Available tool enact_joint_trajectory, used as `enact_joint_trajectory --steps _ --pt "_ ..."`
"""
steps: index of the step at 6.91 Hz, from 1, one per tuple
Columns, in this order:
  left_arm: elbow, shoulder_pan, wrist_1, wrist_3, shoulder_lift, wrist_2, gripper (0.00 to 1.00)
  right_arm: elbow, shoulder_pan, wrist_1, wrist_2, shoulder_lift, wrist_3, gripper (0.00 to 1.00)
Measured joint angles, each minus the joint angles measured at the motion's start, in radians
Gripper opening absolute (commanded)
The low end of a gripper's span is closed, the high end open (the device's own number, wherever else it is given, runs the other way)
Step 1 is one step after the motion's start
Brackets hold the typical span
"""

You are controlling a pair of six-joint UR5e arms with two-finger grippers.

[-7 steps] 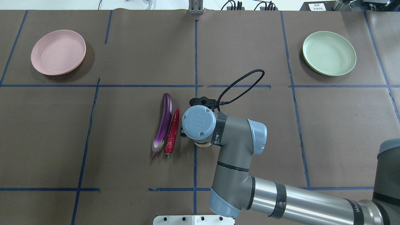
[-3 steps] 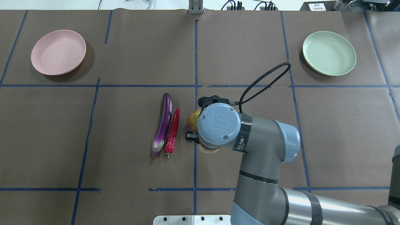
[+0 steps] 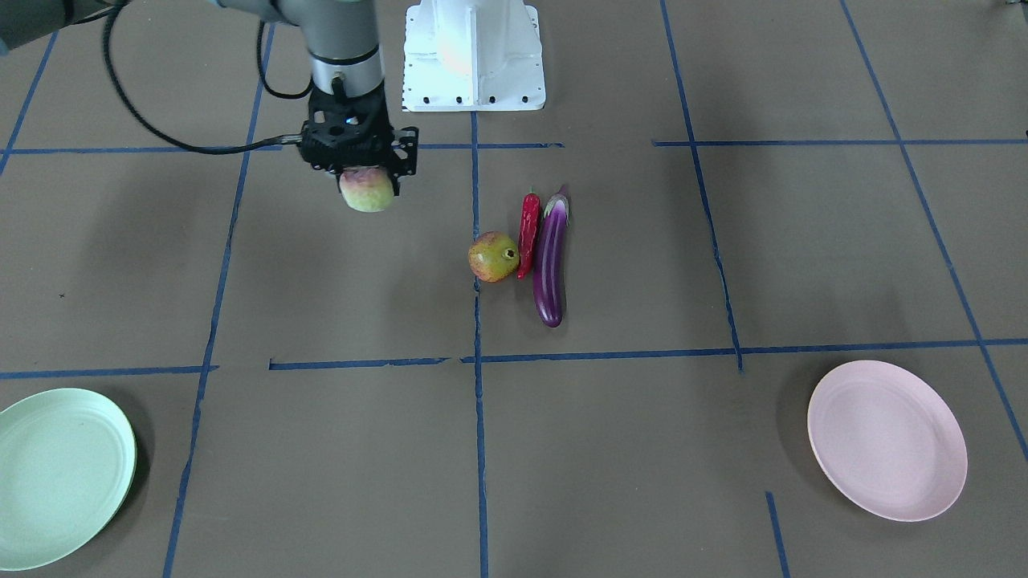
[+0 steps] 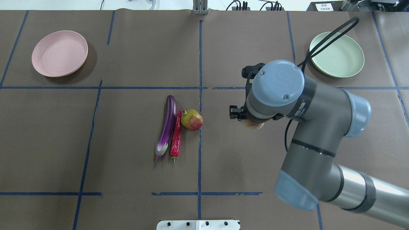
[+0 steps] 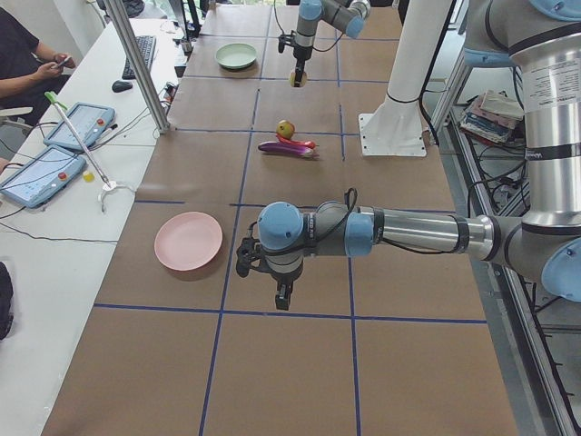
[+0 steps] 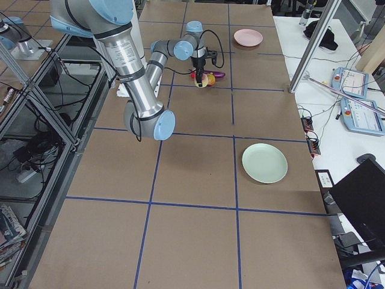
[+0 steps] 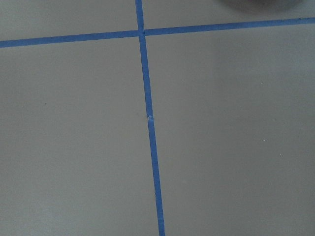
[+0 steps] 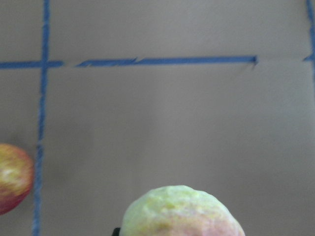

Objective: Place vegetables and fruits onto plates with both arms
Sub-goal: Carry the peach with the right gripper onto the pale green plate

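Note:
My right gripper is holding the pale green-pink fruit (image 3: 368, 197) clear, and the mint green plate (image 3: 59, 478) is empty. It should keep carrying the fruit until the fruit is within the plate's rim.
My right gripper (image 3: 366, 175) is shut on the pale green-pink fruit (image 3: 367, 195) and holds it above the table, right of the centre line in the overhead view. The fruit also shows in the right wrist view (image 8: 182, 211). The pomegranate-like fruit (image 4: 191, 119) lies on the table against the red chili (image 4: 176, 135), which lies beside the purple eggplant (image 4: 167, 127). The pink plate (image 4: 59, 53) is far left and the mint green plate (image 4: 336, 54) far right; both are empty. My left gripper (image 5: 282, 296) shows only in the exterior left view, near the pink plate; I cannot tell if it is open.
The white base block (image 3: 474, 56) stands at the robot's edge of the table. A black cable loop (image 4: 332, 35) from the right wrist hangs over the green plate's near rim. Blue tape lines grid the brown table cover. An operator and tablets are at a side table (image 5: 54, 136).
My right arm has moved right and towards the green plate, lifting the green-pink fruit. The pomegranate-like fruit, hidden under the wrist before, is now in the open.

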Motion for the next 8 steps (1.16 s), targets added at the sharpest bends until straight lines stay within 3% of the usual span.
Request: enact_joint_trajectory --steps 2,3,4,5,6,8 --pt "-0.001 0.001 -0.001 0.000 -0.002 0.000 1.00 -0.125 0.242 0.017 0.081 -0.055 -0.275 0.02" --pt "-0.002 0.001 -0.001 -0.001 -0.003 0.000 1.00 -0.272 0.367 0.104 0.139 -0.060 -0.433 0.02" --pt "-0.004 0.001 -0.001 -0.001 -0.003 0.000 1.00 -0.466 0.457 0.272 0.187 -0.050 -0.526 0.02" --pt "-0.011 0.001 -0.001 -0.003 -0.003 -0.001 1.00 -0.654 0.506 0.441 0.211 -0.026 -0.565 0.21" --pt "-0.021 0.001 -0.001 -0.013 -0.003 -0.001 1.00 -0.781 0.526 0.546 0.217 -0.007 -0.579 0.99" --pt "-0.033 0.012 -0.030 -0.050 -0.011 -0.015 1.00 -0.861 0.539 0.639 0.214 -0.011 -0.598 1.00"
